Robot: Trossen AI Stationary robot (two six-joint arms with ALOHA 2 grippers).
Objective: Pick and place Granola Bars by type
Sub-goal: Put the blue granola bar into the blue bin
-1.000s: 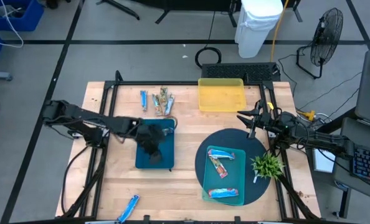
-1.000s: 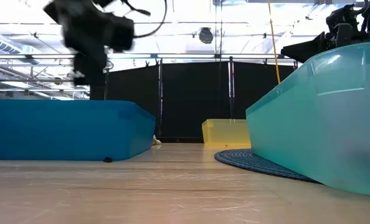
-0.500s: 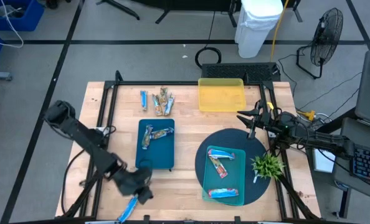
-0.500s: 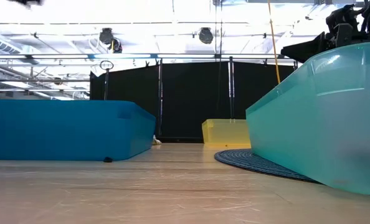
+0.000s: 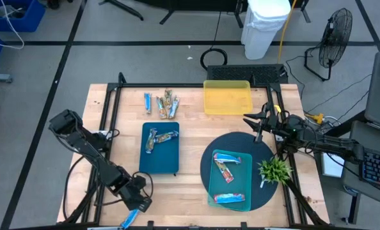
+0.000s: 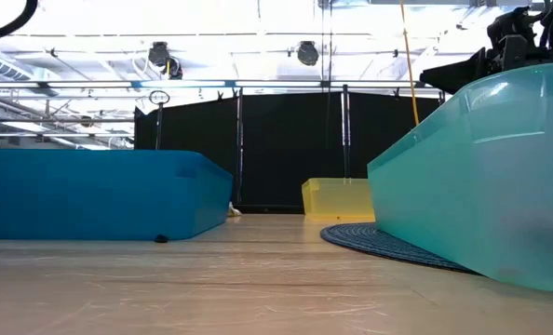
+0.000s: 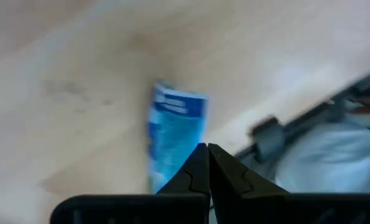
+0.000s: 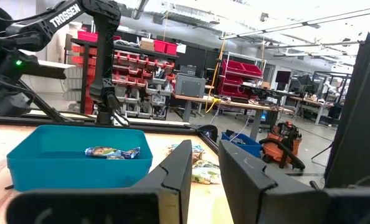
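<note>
I should use my left gripper's closed fingers on the blue-wrapped granola bar (image 5: pixel 130 218) and drag it inward (image 5: pixel 121 204) before I open them to grasp it, because it lies close to the table's near edge.
A blue-wrapped granola bar (image 5: pixel 131 216) (image 7: pixel 172 134) lies flat on the wood by the table's near edge, at the left. My left gripper (image 5: pixel 141 204) (image 7: pixel 207 148) is shut, its tips over that bar. The blue tray (image 5: pixel 159 160) holds two mottled bars (image 5: pixel 159 137). The teal tray (image 5: pixel 229 181) holds a mottled bar and two blue ones. More bars (image 5: pixel 162 103) lie loose at the far side. My right gripper (image 5: pixel 254 124) (image 8: pixel 205 163) waits open above the table's right side, holding nothing. My left gripper's shut fingertips (image 7: pixel 200 158) are over the blue bar (image 7: pixel 194 124). Nothing shows between them. Whether they touch the wrapper I cannot tell.
A yellow tray (image 5: pixel 228 97) stands at the far middle. The teal tray sits on a dark round mat (image 5: pixel 206 163), with a small green plant (image 5: pixel 274 170) at its right. Black frame rails (image 5: pixel 103 147) run along the table's sides.
My left gripper has left the blue tray, swung toward the table's near edge and is now above the lone blue bar. The two mottled bars in the blue tray, hidden under it before, now show.
</note>
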